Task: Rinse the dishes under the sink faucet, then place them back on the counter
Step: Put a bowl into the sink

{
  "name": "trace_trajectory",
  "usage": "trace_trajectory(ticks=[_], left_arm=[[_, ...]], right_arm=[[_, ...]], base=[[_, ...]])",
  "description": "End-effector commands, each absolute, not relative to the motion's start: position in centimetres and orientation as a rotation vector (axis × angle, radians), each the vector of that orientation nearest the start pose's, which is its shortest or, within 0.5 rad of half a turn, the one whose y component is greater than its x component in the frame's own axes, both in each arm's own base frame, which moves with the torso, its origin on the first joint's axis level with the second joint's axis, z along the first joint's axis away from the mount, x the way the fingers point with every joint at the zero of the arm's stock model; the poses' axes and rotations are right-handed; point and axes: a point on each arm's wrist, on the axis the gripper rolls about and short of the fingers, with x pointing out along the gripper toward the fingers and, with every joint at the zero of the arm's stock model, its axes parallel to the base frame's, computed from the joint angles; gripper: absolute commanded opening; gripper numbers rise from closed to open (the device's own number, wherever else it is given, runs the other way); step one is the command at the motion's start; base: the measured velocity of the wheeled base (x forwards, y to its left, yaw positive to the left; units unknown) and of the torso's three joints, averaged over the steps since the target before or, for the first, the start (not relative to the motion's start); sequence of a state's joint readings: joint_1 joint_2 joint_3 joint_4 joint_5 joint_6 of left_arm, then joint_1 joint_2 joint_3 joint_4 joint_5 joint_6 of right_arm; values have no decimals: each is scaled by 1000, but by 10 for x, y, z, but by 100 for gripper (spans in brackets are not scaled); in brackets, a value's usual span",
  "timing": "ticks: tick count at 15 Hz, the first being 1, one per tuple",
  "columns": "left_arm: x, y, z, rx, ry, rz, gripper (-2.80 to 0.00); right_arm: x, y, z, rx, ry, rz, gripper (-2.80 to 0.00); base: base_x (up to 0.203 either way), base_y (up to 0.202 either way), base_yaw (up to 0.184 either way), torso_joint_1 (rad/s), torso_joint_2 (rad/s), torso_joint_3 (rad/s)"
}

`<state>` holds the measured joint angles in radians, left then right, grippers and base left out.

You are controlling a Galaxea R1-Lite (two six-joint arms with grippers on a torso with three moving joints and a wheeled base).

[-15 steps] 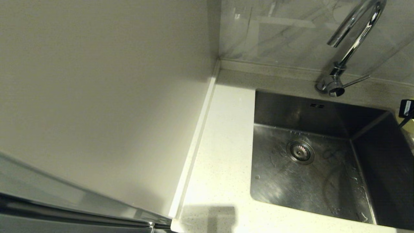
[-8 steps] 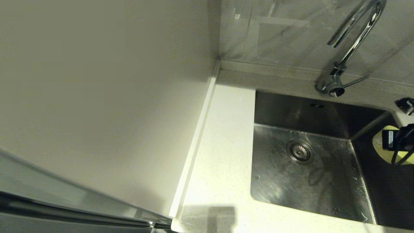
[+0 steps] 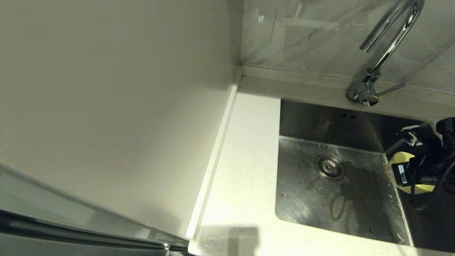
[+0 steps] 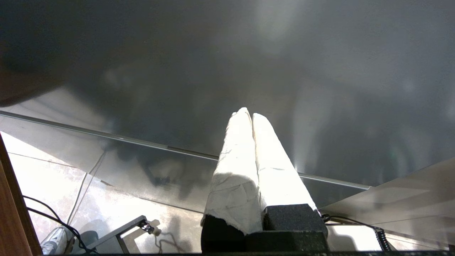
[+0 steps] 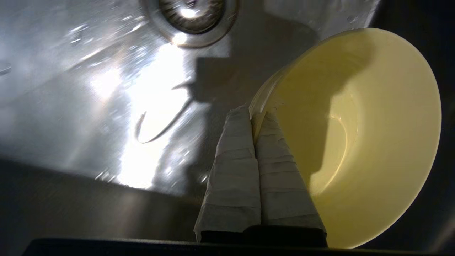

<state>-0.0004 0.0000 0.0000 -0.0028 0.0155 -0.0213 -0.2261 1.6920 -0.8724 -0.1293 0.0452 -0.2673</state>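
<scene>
The pale yellow bowl [image 3: 401, 158] faces upward above the clear bottom of the sink [image 3: 371, 170] by the drain; my right gripper should keep lowering it until its base rests, then open.
My right gripper [image 5: 256, 111] is shut on the rim of the pale yellow bowl [image 5: 362, 135], one finger inside and one outside. In the head view the bowl [image 3: 401, 157] hangs tilted over the sink [image 3: 337, 199] at its right side, with the black right gripper [image 3: 408, 170] partly covering it. The drain [image 3: 330, 166] lies left of the bowl. The chrome faucet [image 3: 387, 46] arches above the sink's back edge, and no water runs from it. The white and bluish-white bowls are out of view. My left gripper [image 4: 249, 114] is shut on nothing, parked away from the counter.
The white speckled counter [image 3: 245, 170] runs along the sink's left side, bounded by a cream wall panel [image 3: 106, 106]. A marbled backsplash [image 3: 312, 32] stands behind the faucet. The faucet's thin lever [image 3: 391, 89] sticks out to the right at its base.
My right gripper has come in from the right edge with the yellow bowl, moving left and down over the sink. Its shadow on the sink floor has shifted left.
</scene>
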Motion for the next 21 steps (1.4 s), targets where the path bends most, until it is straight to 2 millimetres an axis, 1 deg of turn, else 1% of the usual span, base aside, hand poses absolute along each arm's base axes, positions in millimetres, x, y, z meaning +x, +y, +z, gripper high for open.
trace_trajectory(ticks=[1,3,5,7,9,12,15,19,20,21], left_arm=[[-23,0,76,-22,-6,15,-280],[-23,0,76,-22,-6,15,-280],[-23,0,76,-22,-6,15,-280],[-23,0,76,-22,-6,15,-280],[-23,0,76,-22,-6,15,-280],[-23,0,76,-22,-6,15,-280],[-23,0,76,-22,-6,15,-280],[-23,0,76,-22,-6,14,-280],[-23,0,76,-22,-6,15,-280],[-23,0,76,-22,-6,15,-280]], right_arm=[[308,-68,128,-195,726,-116,-280],[331,-74,104,-261,689,-171,-280],[352,-80,84,-290,665,-206,-280],[375,-86,75,-288,641,-247,-280],[392,-90,65,-261,633,-275,-280],[411,-95,49,-261,640,-306,-280],[424,-99,40,-248,633,-345,-280],[427,-100,36,-243,635,-361,-280],[428,-100,37,-241,630,-366,0],[428,-100,37,-230,626,-370,0]], base=[[0,0,0,0,0,0],[0,0,0,0,0,0],[0,0,0,0,0,0],[0,0,0,0,0,0],[0,0,0,0,0,0],[0,0,0,0,0,0],[0,0,0,0,0,0],[0,0,0,0,0,0],[0,0,0,0,0,0],[0,0,0,0,0,0]])
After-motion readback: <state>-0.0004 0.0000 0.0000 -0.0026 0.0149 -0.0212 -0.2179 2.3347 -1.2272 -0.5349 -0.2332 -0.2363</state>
